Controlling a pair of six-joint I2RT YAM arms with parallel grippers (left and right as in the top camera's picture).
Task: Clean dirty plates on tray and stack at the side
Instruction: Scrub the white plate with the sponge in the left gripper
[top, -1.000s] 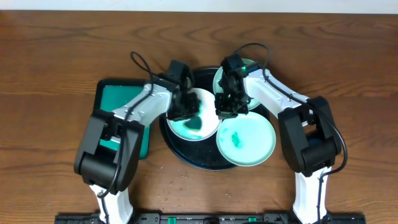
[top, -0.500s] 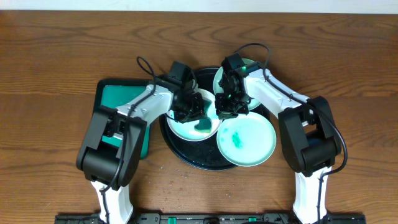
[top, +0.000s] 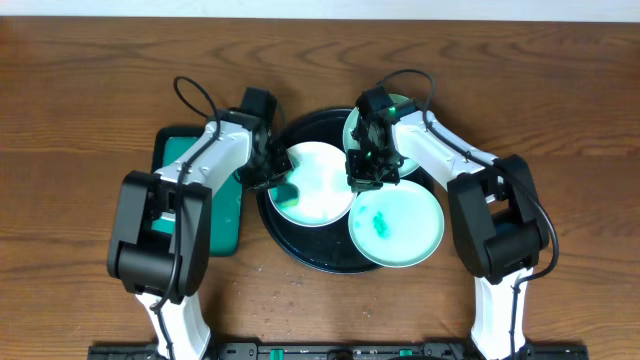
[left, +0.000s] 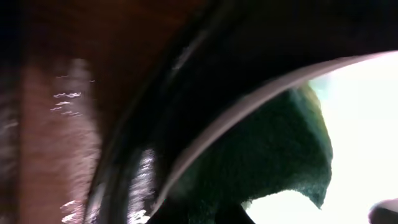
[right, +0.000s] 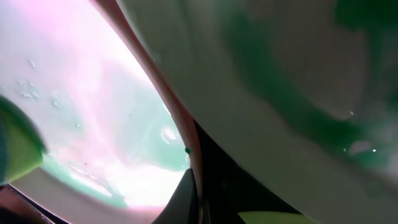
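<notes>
Next, I wipe back across the white plate's top side (top: 322, 178) with my left gripper, because the sponge is at the white plate's outer rim (top: 272, 203) and green streaks are still there near my right gripper.
The black tray (top: 300, 245) holds three plates. A white plate (top: 318, 178) lies at its left, a mint plate (top: 362, 128) at the back, and a mint plate (top: 400, 228) with teal smears at the front right. My left gripper (top: 270, 176) is shut on a dark green sponge (top: 285, 193) at the white plate's left rim. In the left wrist view the sponge (left: 273, 149) lies on the white plate (left: 367, 118) just inside the tray (left: 155, 124). My right gripper (top: 363, 174) is shut on the white plate's right rim (right: 183, 134), next to a smeared mint plate (right: 298, 93).
A rectangular green tray (top: 195, 165) with a black rim lies left of the round tray, under my left arm. Brown wooden table (top: 80, 120) surrounds everything.
My left gripper swept the sponge left from the white plate's middle to its left rim, and some teal still shows there. The right arm has not moved.
</notes>
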